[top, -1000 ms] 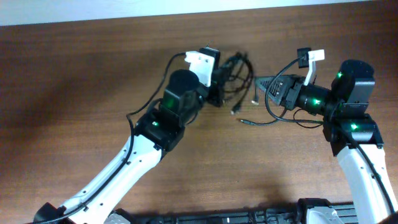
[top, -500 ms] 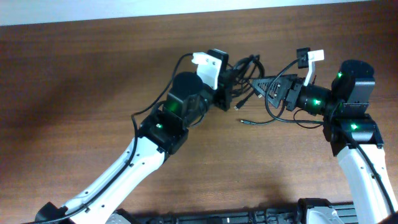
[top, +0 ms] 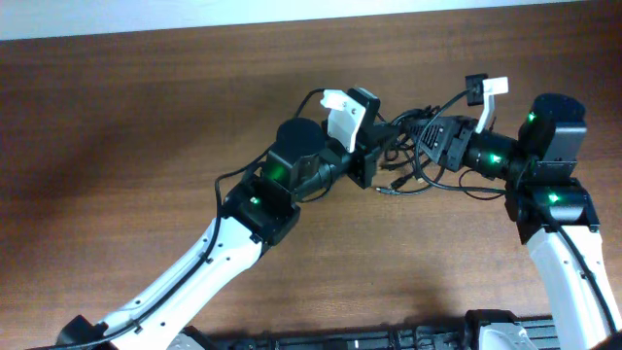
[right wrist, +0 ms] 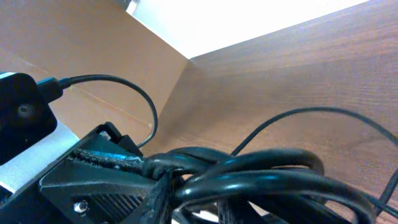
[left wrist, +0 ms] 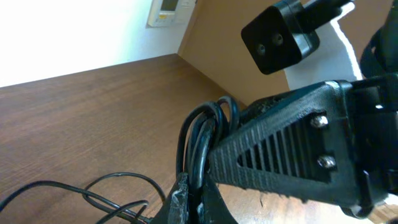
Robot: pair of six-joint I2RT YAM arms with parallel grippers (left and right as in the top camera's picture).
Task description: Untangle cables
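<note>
The looped cords (left wrist: 203, 138) are bunched up tight where my grippers meet, so my left gripper needs to pull back and spread the loops while my right gripper keeps hold of the bundle of cords.
The cables (top: 402, 139) are a bundle of black cords held up off the table between my two grippers, which meet at the table's middle. My left gripper (top: 379, 153) is shut on the looped cords, as the left wrist view shows with its jaws (left wrist: 200, 200) pinching the loops (left wrist: 200, 134). My right gripper (top: 422, 136) faces it from the right. In the right wrist view its jaws (right wrist: 196, 202) close around the thick bundle (right wrist: 261, 177). Thin cord ends with small plugs (top: 389, 189) hang down onto the table below.
The table (top: 146, 117) is dark brown wood. Loose thin cord loops (left wrist: 93, 190) lie on it under the left gripper. A white wall edge (top: 292, 15) runs along the back. The right arm's own wire (top: 457, 102) arcs above its wrist.
My left gripper has carried the cable bundle to the right, up to the right gripper. The bundle now sits between both grippers. The right arm has barely moved.
</note>
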